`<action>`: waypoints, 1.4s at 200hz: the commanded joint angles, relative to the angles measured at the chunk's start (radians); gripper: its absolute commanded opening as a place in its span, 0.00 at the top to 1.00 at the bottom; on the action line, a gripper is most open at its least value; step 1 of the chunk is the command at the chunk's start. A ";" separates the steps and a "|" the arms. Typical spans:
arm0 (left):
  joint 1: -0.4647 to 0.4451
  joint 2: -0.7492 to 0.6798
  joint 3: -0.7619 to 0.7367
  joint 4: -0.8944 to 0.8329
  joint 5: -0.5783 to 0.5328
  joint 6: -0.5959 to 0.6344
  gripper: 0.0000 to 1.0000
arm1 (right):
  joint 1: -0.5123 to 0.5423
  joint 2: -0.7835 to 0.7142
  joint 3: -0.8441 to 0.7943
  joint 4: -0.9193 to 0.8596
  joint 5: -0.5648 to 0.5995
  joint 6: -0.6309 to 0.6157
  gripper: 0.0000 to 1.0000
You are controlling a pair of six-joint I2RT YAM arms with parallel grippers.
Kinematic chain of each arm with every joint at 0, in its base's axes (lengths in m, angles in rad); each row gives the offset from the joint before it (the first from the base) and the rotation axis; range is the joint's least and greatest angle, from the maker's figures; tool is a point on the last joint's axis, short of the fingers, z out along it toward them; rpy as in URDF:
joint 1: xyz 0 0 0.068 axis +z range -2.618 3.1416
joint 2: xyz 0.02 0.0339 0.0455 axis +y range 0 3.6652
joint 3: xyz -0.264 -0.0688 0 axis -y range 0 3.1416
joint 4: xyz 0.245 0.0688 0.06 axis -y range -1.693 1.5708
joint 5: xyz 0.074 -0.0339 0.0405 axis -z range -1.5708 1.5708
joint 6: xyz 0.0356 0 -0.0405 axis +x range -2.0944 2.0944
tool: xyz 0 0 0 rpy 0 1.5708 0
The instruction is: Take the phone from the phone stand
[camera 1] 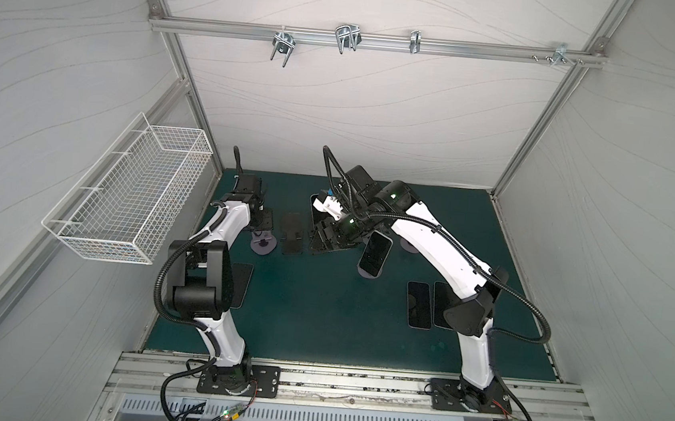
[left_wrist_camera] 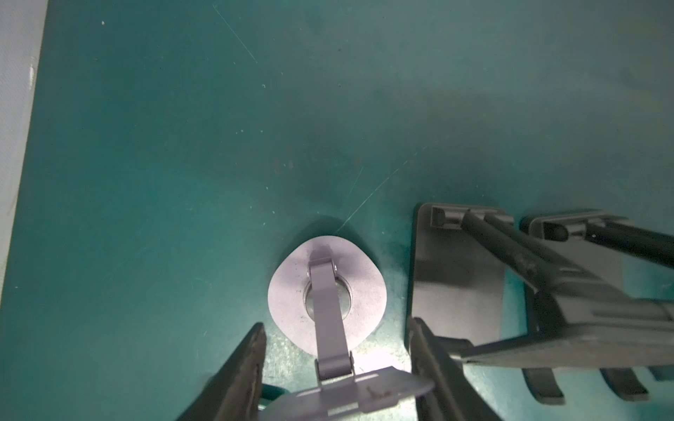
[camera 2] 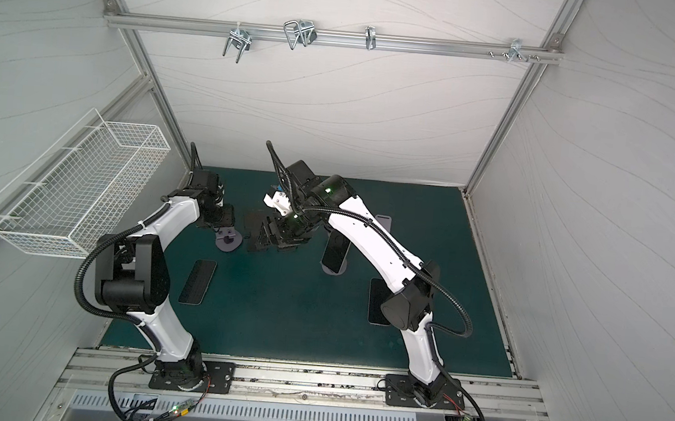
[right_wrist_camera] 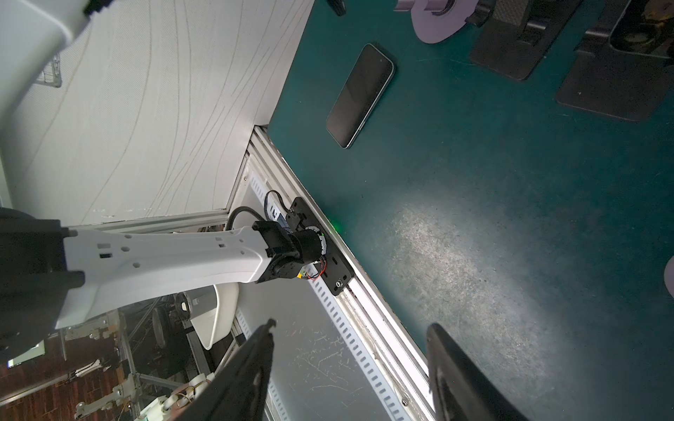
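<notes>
The way to the dark phone is blocked for my left gripper by my right gripper, which hangs over the black stands. Next, my right gripper swings out of the way first.
A dark phone leans upright on a lilac phone stand, right of centre on the green mat. My right gripper hangs open and empty just left of it, over the black stands. It is apart from the phone. A second lilac stand at the back left carries no phone. My left gripper is shut on that stand's cradle plate, which spans the gap between the fingers.
Two black folding stands sit between the lilac ones. Phones lie flat on the mat at front right and front left. A wire basket hangs on the left wall. A metal rail borders the front.
</notes>
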 commanded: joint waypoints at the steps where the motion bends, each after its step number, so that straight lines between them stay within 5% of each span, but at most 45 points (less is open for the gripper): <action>1: 0.004 0.015 0.043 -0.003 0.015 0.033 0.45 | -0.012 -0.004 0.025 -0.044 0.009 -0.017 0.32; 91: 0.005 0.060 0.068 -0.007 0.037 0.035 0.40 | -0.015 -0.009 0.023 -0.052 0.012 -0.022 0.32; 203: 0.005 0.031 0.108 -0.027 0.003 0.014 0.11 | -0.007 -0.035 0.028 -0.063 0.043 -0.018 0.28; 280: 0.004 -0.080 0.101 -0.048 -0.045 0.007 0.04 | 0.010 -0.077 0.014 -0.056 0.084 -0.003 0.26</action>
